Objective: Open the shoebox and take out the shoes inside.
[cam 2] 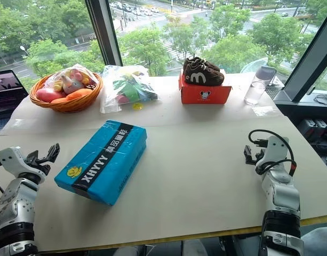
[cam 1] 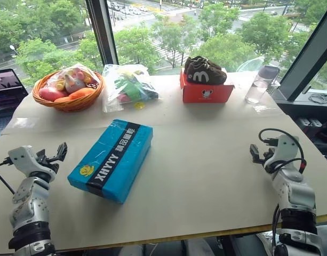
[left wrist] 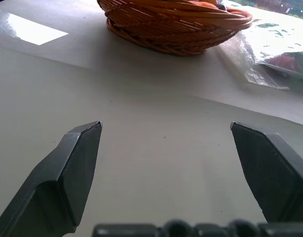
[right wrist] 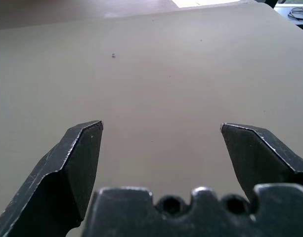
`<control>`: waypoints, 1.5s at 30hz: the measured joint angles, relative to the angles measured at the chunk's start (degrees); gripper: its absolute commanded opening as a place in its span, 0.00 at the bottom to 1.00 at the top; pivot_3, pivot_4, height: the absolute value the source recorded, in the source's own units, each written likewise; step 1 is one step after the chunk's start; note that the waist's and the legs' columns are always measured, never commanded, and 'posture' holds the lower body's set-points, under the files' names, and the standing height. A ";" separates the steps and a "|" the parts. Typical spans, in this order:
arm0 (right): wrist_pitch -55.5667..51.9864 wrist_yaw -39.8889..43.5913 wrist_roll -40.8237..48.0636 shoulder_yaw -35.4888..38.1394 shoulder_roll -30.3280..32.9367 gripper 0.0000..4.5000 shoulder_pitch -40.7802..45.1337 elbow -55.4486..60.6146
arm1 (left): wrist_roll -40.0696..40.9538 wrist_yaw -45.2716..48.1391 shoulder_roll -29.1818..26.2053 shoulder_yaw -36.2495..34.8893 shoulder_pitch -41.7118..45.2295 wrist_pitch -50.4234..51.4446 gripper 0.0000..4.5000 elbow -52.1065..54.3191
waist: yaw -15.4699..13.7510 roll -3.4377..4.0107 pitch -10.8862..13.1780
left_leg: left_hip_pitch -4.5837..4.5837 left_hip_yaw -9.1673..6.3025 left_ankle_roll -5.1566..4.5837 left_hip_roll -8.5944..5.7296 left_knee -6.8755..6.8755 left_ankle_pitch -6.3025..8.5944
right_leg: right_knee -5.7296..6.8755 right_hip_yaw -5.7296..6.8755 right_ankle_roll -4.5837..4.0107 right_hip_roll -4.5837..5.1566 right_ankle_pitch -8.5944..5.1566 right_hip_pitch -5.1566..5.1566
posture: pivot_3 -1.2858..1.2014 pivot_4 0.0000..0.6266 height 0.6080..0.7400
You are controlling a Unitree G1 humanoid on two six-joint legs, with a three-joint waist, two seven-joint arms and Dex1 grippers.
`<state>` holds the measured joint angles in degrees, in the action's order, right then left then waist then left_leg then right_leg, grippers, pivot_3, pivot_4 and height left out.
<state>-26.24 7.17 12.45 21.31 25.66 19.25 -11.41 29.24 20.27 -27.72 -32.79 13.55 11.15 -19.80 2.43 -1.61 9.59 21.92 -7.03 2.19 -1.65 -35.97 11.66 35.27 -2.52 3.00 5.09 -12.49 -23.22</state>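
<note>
The lid point(cam 1: 111, 157) will swing over and stay attached when the robot lifts it, since the blue shoebox's top folds straight into its smooth long side point(cam 1: 136, 170).
The bright blue shoebox point(cam 1: 111, 159) lies closed on the table, left of centre, with its black lettered stripe and a yellow sticker facing up. The shoes inside it are out of view. My left gripper point(cam 1: 61, 151) hovers just left of the box, open and empty, a small gap away from its side. My right gripper point(cam 1: 255, 153) stands open and empty over bare table far to the right of the box. In the left wrist view the open fingers point(left wrist: 74, 168) frame bare tabletop; the right wrist view's fingers point(right wrist: 77, 158) do the same.
At the back stand a wicker basket point(cam 1: 70, 101) of toys, a clear bag point(cam 1: 127, 86) of coloured items, a red box point(cam 1: 205, 92) with dark brown shoes on top, and a plastic cup point(cam 1: 257, 85). A laptop point(cam 1: 6, 92) sits at the far left edge.
</note>
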 measured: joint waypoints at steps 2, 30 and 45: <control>0.00 0.12 0.06 -0.01 0.00 1.00 0.01 -0.06 | -0.16 0.61 -0.22 0.20 -0.07 -0.06 1.00 -0.04 | 0.00 0.00 0.00 | 0.00 0.00 0.00 0.00 0.00 0.00 | 0.01 0.00 0.00 0.00 0.00 0.00 | 0.52 0.24 1.00; -17.97 28.19 10.40 -34.04 -1.03 0.00 5.25 27.11 | -8.33 49.14 -28.99 19.92 -0.31 3.72 0.00 -0.15 | 0.20 0.24 0.28 | 0.34 0.11 0.01 0.21 0.03 0.00 | 0.80 -0.05 -0.31 -0.17 -0.27 -0.94 | 0.52 0.24 1.00; -17.33 24.80 2.28 -34.17 -2.87 0.00 7.69 15.77 | -11.03 46.05 -12.84 36.04 7.12 12.02 0.00 17.88 | -1.18 0.21 0.27 | 0.45 0.00 0.01 -0.07 -0.24 -0.01 | 0.87 -0.04 -0.20 0.01 -0.18 -0.86 | 0.52 0.24 1.00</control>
<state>-43.57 31.97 14.73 -12.86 22.79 26.95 4.37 18.21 66.33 -40.56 3.25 20.68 23.16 -1.92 1.25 -1.41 9.86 22.37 -7.03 2.20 -1.72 -36.21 11.65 36.14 -2.56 2.80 5.10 -12.67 -24.08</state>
